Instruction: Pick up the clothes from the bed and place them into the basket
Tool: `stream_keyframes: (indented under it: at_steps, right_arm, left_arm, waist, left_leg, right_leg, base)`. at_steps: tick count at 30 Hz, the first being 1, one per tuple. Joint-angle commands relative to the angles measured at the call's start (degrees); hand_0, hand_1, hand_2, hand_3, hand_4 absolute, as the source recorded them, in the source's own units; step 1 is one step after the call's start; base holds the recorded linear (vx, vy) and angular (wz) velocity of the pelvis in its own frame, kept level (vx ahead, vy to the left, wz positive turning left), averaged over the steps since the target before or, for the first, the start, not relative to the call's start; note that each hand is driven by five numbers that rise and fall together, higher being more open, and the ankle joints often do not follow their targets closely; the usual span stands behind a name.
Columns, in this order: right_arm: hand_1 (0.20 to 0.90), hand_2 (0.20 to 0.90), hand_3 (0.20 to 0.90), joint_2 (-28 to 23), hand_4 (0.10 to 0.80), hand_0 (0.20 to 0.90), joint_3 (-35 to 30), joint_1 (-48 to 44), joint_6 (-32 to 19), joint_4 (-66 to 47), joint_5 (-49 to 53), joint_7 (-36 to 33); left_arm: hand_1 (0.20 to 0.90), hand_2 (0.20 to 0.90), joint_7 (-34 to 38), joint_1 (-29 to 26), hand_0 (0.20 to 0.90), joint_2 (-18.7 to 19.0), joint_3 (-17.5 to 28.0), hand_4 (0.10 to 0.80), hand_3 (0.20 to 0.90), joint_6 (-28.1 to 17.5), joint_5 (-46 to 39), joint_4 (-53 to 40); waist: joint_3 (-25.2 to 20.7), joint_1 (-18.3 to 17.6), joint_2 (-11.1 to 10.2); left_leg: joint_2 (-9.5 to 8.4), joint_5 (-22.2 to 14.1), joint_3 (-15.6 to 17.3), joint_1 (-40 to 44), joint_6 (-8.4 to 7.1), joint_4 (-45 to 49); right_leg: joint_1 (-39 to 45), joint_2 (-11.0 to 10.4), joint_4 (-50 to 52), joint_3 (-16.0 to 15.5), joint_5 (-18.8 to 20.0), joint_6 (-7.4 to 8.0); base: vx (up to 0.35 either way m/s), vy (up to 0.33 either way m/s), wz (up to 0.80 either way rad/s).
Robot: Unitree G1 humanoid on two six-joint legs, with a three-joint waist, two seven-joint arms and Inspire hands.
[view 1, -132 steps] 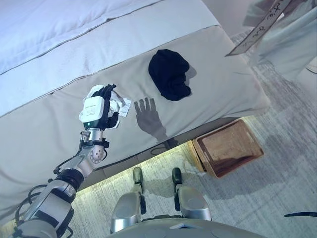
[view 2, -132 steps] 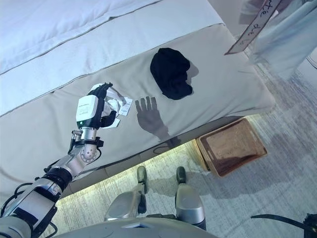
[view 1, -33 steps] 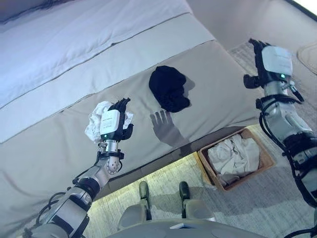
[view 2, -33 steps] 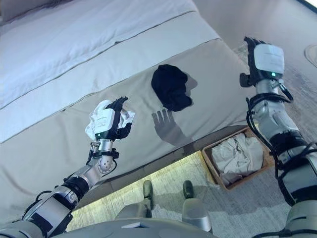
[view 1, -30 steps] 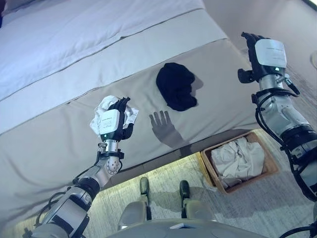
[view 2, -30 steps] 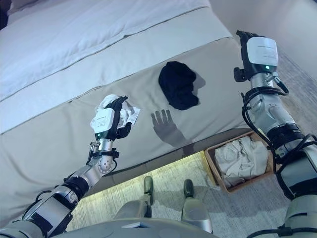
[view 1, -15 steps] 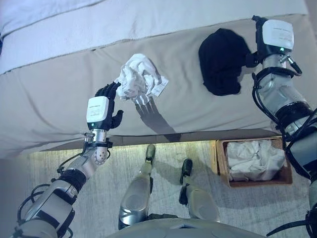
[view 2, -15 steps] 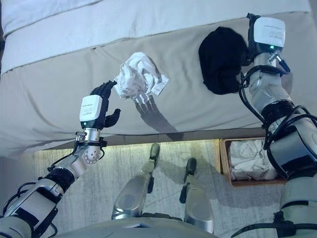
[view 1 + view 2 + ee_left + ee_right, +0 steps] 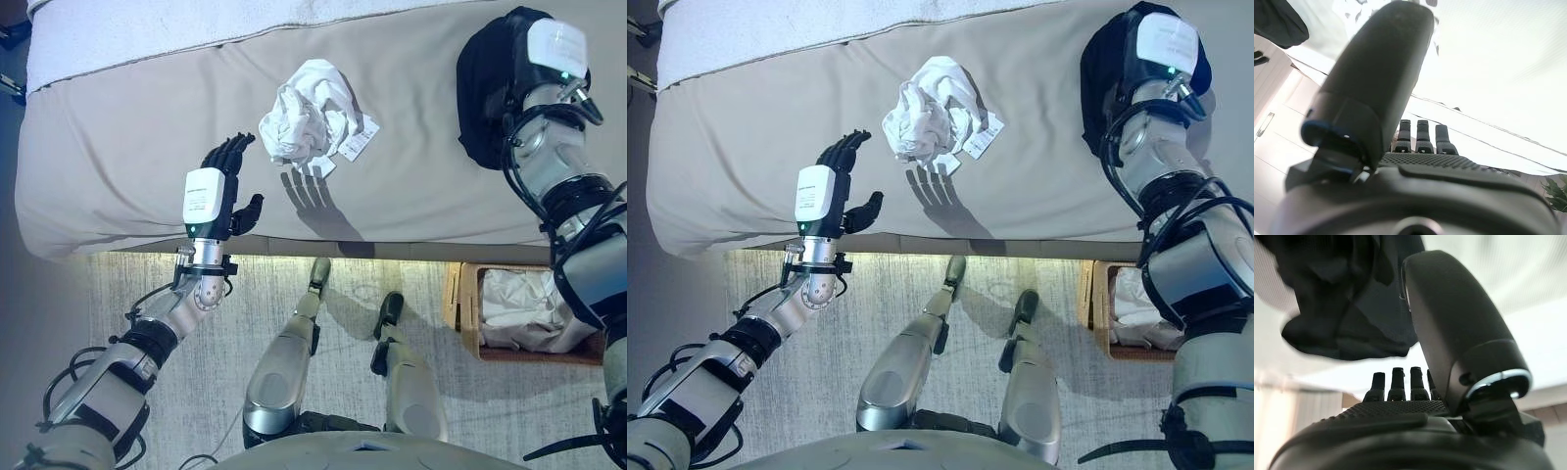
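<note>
The black garment (image 9: 479, 103) spreads about as wide as the basket's opening (image 9: 534, 311), so it will drape over and cover the white cloth when I lower it in.
A crumpled white garment (image 9: 312, 111) with a tag lies on the beige bed cover (image 9: 127, 147). My left hand (image 9: 217, 191) is open, raised above the bed's front edge, just left of the white garment and apart from it. A black garment (image 9: 490, 88) lies on the bed at the far right. My right hand (image 9: 551, 49) is open and hovers over the black garment, which also shows in the right wrist view (image 9: 1347, 293) just past the fingers (image 9: 1400, 382). A brown basket (image 9: 468, 338) on the floor at the right holds white cloth (image 9: 519, 308).
The bed's front edge (image 9: 294, 245) runs across above a lit strip of grey carpet (image 9: 147, 284). White bedding (image 9: 147, 29) lies along the far side of the bed.
The camera has shifted, so the bed sits higher and further right in view. My left hand, still open, no longer overlaps the white garment in view. My right hand is now over the black garment.
</note>
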Motion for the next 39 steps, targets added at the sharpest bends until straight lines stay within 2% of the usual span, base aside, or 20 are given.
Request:
stream_keyframes:
  at_steps: [1,8,14,15,20,23,28,29,30,34,39]
  right_arm:
    - [0.9,0.9,0.9,-3.6,0.8,0.9,4.9,-10.2,-0.1,0.3,2.4,1.5]
    - [0.9,0.9,0.9,-0.5,0.8,0.9,4.5,-11.5,1.9,8.4,4.0,8.4]
    - [0.9,0.9,0.9,0.4,0.8,0.9,5.9,-12.7,8.4,12.6,0.3,15.5]
    - [0.9,0.9,0.9,0.4,0.8,0.9,7.0,-12.8,10.0,13.5,-3.5,17.2]
    - [0.9,0.9,0.9,0.4,0.8,0.9,9.3,-14.5,13.8,15.8,-6.7,15.9]
    - [0.9,0.9,0.9,0.1,0.8,0.9,10.1,-15.9,16.2,16.4,-7.1,11.9]
    - [0.9,0.9,0.9,-1.3,0.8,0.9,11.0,-17.3,17.2,16.5,-10.5,11.2]
    - [0.716,0.716,0.686,-1.4,0.586,0.716,11.2,-17.3,17.0,16.5,-10.8,11.1]
    - [0.3,0.3,0.2,-1.6,0.1,0.3,11.4,-17.4,16.0,16.6,-10.9,10.7]
    - [0.3,0.3,0.2,-2.5,0.1,0.3,10.3,-17.3,12.5,16.2,-8.7,4.9]
    - [0.3,0.3,0.2,-4.0,0.1,0.3,9.9,-16.7,10.2,15.5,-7.9,4.7]
  left_arm:
    - [0.9,0.9,5.0,-3.8,0.9,1.9,0.9,0.8,0.9,-3.2,-2.1,-4.3]
    - [0.9,0.9,6.6,-5.5,0.9,0.8,0.4,0.8,0.9,-4.1,-1.3,-4.6]
    - [0.9,0.9,5.9,-5.7,0.9,1.0,0.3,0.8,0.9,-4.2,-1.5,-5.7]
    - [0.9,0.9,5.8,-5.4,0.9,1.3,0.1,0.8,0.9,-4.0,-1.7,-6.2]
    - [0.9,0.9,6.8,-5.2,0.9,2.3,-0.5,0.8,0.9,-4.3,-2.1,-7.2]
    - [0.9,0.9,6.9,-4.8,0.9,2.6,-0.4,0.8,0.9,-4.1,-3.1,-8.1]
    - [0.9,0.9,7.0,-4.2,0.9,2.8,0.2,0.8,0.9,-3.7,-3.9,-9.4]
    - [0.9,0.9,6.9,-4.3,0.9,3.0,0.1,0.8,0.9,-3.6,-4.1,-9.6]
    - [0.9,0.9,7.0,-4.4,0.9,3.2,-0.1,0.8,0.9,-3.6,-4.3,-9.7]
    - [0.9,0.9,7.4,-5.1,0.9,3.4,-0.3,0.8,0.9,-3.4,-5.0,-9.7]
    - [0.9,0.9,7.7,-5.6,0.9,3.5,-0.2,0.8,0.9,-2.6,-5.4,-9.6]
  waist:
    - [-0.2,0.7,0.7]
    - [0.8,1.6,1.7]
    - [0.8,2.5,2.6]
    - [0.8,2.6,2.7]
    - [0.8,3.5,3.7]
    - [0.8,3.9,4.5]
    - [0.8,3.8,5.1]
    - [0.8,3.7,5.2]
    - [0.8,3.6,5.3]
    - [0.8,2.9,5.4]
    - [0.8,2.0,4.8]
  left_leg:
    - [-1.08,-3.9,0.2,-2.1,2.14,2.6]
    - [-0.66,-2.3,0.2,-3.8,1.81,1.6]
    - [-0.5,-1.5,0.6,-6.5,1.64,2.0]
    - [-0.49,-1.3,0.7,-7.0,1.57,1.8]
    - [-0.74,-0.5,0.4,-9.4,1.78,1.8]
    - [-0.96,-0.1,0.4,-11.6,1.81,2.3]
    - [-1.19,0.2,0.5,-14.1,1.87,2.7]
    - [-1.2,0.3,0.5,-14.3,1.89,2.7]
    - [-1.16,0.4,0.6,-14.6,1.95,2.6]
    - [-1.04,0.5,1.2,-14.5,2.13,2.2]
    - [-0.77,0.3,1.8,-13.6,2.13,1.9]
  right_leg:
    - [-6.9,1.6,9.3,-0.8,-1.4,-4.87]
    - [-8.4,1.6,9.1,-1.4,-1.1,-4.67]
    - [-10.9,1.6,9.8,-1.8,-0.9,-4.65]
    - [-11.7,1.5,10.4,-1.7,-1.3,-4.64]
    - [-14.2,2.0,11.4,-2.0,-1.5,-4.81]
    - [-16.4,2.3,12.7,-1.9,-1.9,-4.98]
    - [-19.0,2.6,13.9,-1.2,-2.2,-5.0]
    - [-19.2,2.7,14.0,-1.1,-2.2,-4.99]
    - [-19.5,2.8,14.1,-0.8,-2.2,-4.97]
    - [-19.9,3.1,13.9,-0.1,-2.0,-4.78]
    - [-19.3,3.2,13.1,0.5,-1.5,-4.48]
  base:
    - [-0.012,-0.014,0.03]
    - [-0.013,-0.012,0.03]
    - [0.0,0.0,0.0]
    - [-0.032,-0.007,0.01]
    - [-0.028,-0.004,0.0]
    - [-0.06,0.009,0.04]
    - [-0.057,0.028,0.03]
    - [-0.041,0.025,-0.01]
    - [-0.039,0.028,-0.03]
    - [-0.05,0.045,-0.01]
    - [-0.033,0.045,0.0]
